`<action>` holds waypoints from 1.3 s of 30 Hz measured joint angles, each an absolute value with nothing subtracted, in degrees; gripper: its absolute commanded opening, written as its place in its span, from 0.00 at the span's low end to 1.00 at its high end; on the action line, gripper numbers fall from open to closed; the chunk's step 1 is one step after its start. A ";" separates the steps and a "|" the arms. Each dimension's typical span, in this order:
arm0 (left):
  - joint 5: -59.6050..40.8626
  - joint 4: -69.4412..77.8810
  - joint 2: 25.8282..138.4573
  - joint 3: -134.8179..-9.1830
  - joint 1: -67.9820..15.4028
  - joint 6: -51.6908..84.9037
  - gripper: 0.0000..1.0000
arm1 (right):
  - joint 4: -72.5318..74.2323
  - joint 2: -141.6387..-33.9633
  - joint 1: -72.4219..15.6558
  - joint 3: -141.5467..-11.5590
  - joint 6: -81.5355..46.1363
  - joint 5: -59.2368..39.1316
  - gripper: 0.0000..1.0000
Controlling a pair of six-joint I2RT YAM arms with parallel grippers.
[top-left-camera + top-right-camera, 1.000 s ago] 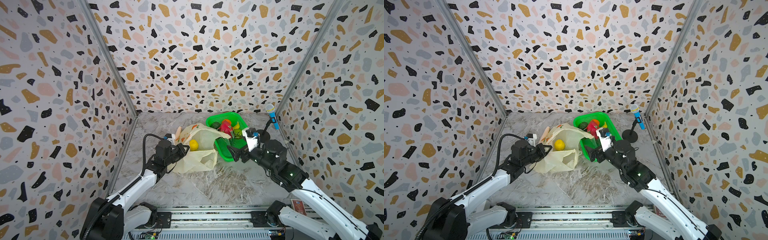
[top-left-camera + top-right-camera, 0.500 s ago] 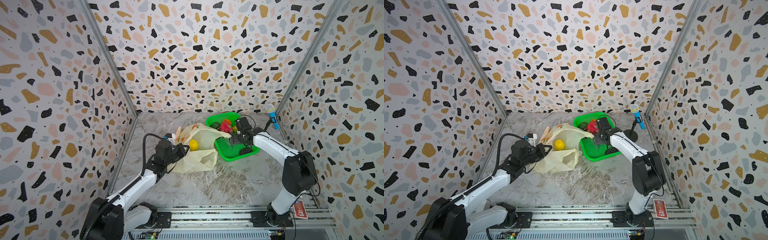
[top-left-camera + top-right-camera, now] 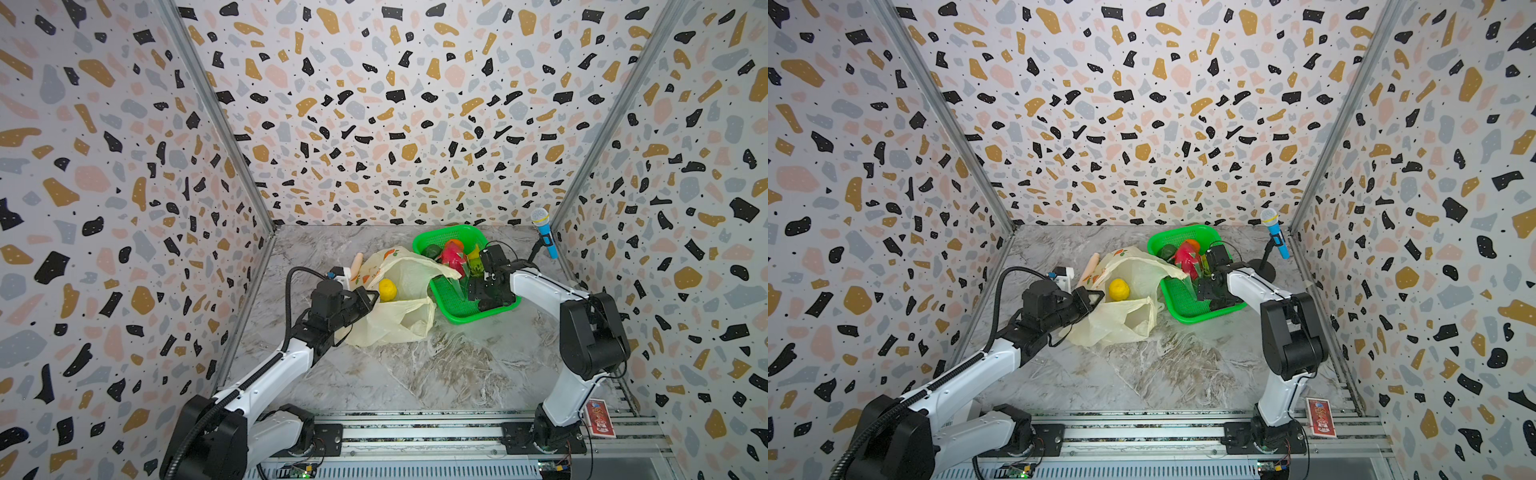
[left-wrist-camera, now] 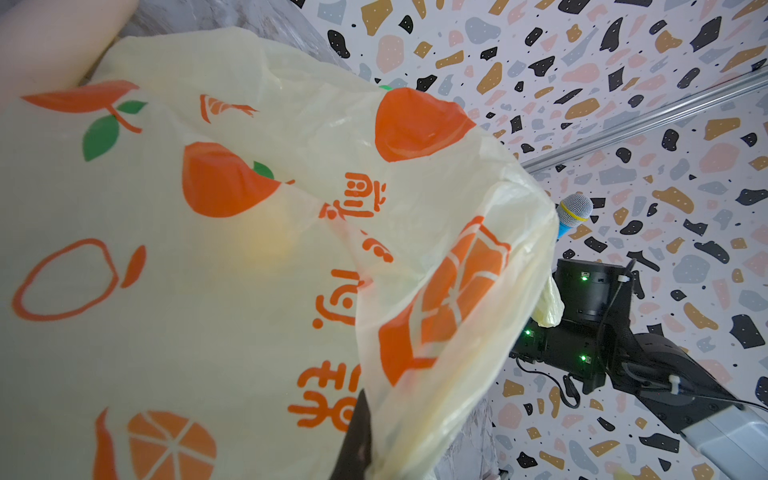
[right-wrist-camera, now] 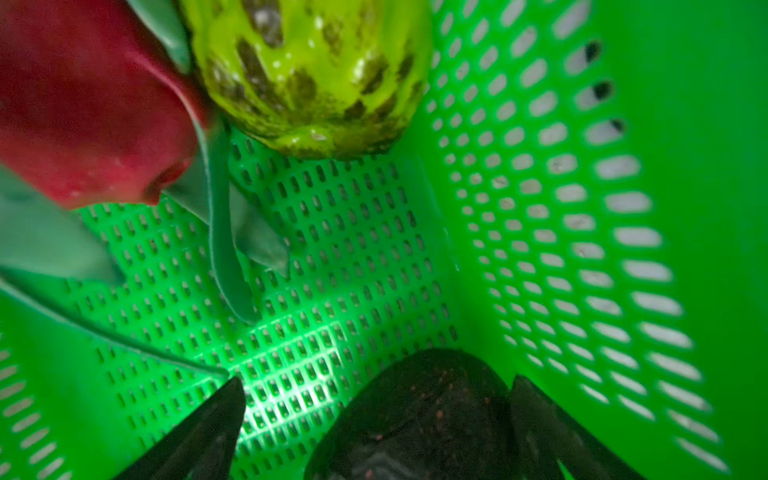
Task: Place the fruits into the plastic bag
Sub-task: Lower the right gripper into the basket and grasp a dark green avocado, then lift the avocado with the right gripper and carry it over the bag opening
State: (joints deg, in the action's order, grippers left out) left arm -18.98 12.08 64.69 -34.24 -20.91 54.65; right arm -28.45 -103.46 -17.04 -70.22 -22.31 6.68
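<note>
The plastic bag's near rim (image 3: 372, 302) is pinched in my left gripper, so I expect the bag's gaping opening (image 3: 406, 290) to stay open while I bring the dark avocado in.
The pale-yellow plastic bag (image 3: 399, 320) (image 3: 1121, 322) (image 4: 208, 249), printed with oranges, lies left of the basket with its mouth gaping. A yellow lemon (image 3: 387, 289) (image 3: 1119, 289) sits inside it. My left gripper (image 3: 371, 297) (image 3: 1097, 297) (image 4: 370, 449) is shut on the bag's near rim. In the green basket (image 3: 465, 318) (image 3: 1192, 318) lie a dragon fruit (image 3: 451, 255) (image 5: 83, 104), an orange (image 3: 455, 242), a dark avocado (image 3: 432, 251) and a green speckled fruit (image 5: 311, 75). My right gripper (image 3: 484, 297) (image 3: 1214, 293) (image 5: 376, 384) points down into the basket, open, with another dark avocado (image 5: 424, 415) between its fingers.
A beige stick (image 3: 356, 264) (image 3: 1091, 266) lies behind the bag. A blue microphone (image 3: 544, 237) (image 3: 1276, 235) (image 4: 573, 212) on a black stand is at the back right corner. Terrazzo walls close in three sides. A red card (image 3: 600, 417) lies by the front rail.
My right arm has swung from the basket's front edge into the basket, and its gripper now hangs low over the fruits. The left gripper and the bag have stayed put.
</note>
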 measured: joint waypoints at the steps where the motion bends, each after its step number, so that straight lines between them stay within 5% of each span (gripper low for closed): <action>1: -18.98 12.08 64.69 -34.24 -20.91 54.65 0.00 | -28.23 -104.29 -17.02 -70.19 -22.48 5.80 0.95; 9: -18.96 12.08 64.69 -34.24 -20.88 54.65 0.00 | -24.38 -106.13 -18.79 -69.38 -23.99 -3.36 0.88; 20: -18.96 12.08 64.69 -34.24 -20.88 54.65 0.00 | -26.70 -106.06 -24.95 -69.43 -23.27 -1.30 0.89; 27: -18.94 12.05 64.69 -34.24 -20.91 54.65 0.00 | -24.80 -105.97 -24.62 -68.86 -23.94 -0.60 0.44; 39: -18.90 11.99 64.69 -34.30 -20.88 54.54 0.00 | -28.18 -93.73 -20.91 -70.00 -24.10 -2.79 0.37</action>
State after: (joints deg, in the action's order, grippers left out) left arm -18.90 11.99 64.69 -34.30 -20.88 54.54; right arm -28.18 -93.73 -20.91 -70.00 -24.10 -2.79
